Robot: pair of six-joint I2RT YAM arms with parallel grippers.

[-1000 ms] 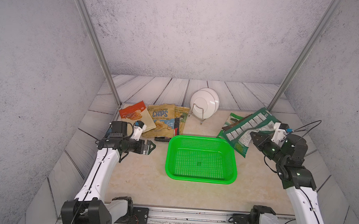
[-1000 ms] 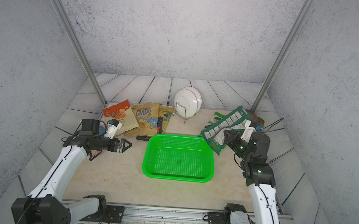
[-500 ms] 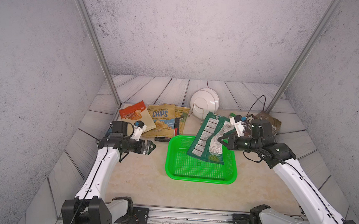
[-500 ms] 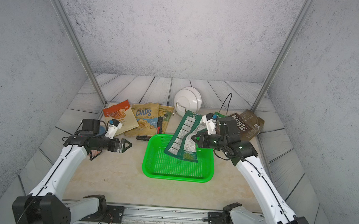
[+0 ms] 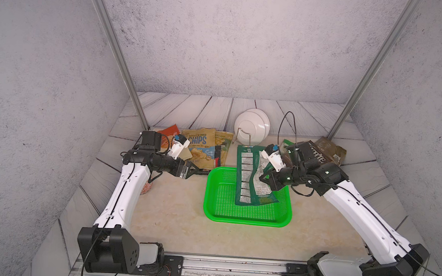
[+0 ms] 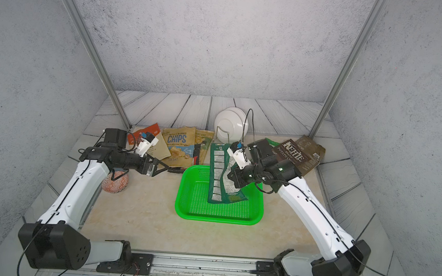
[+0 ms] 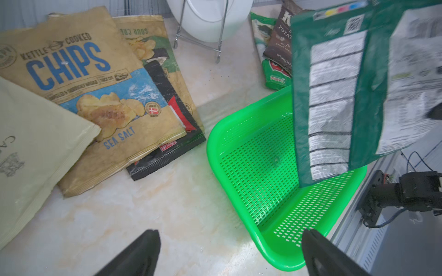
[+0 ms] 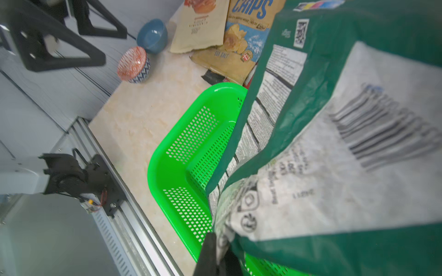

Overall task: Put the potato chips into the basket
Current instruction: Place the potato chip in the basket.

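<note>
The robot's right gripper is holding the dark green bag's side and the bag's upper corner is free, so the left gripper should go on toward that corner and close there.
The bright-green basket sits mid-table. Above it hangs a dark green potato chips bag, back side showing, its lower edge down within the basket's outline; contact with the base is unclear. My right gripper is shut on that bag's edge. My left gripper stands open and empty just left of the basket. A tan CHIPS bag, an orange bag and a black bag lie at back left. A brown Kettle bag lies at back right.
White plates stand in a wire rack behind the basket. A red patterned bowl sits under my left arm, with a blue bowl beside it. Another green bag lies under the Kettle bag. A metal rail runs along the front.
My right arm swung the green bag from the table's right side over the basket and has now lowered it. The left arm has risen a little.
</note>
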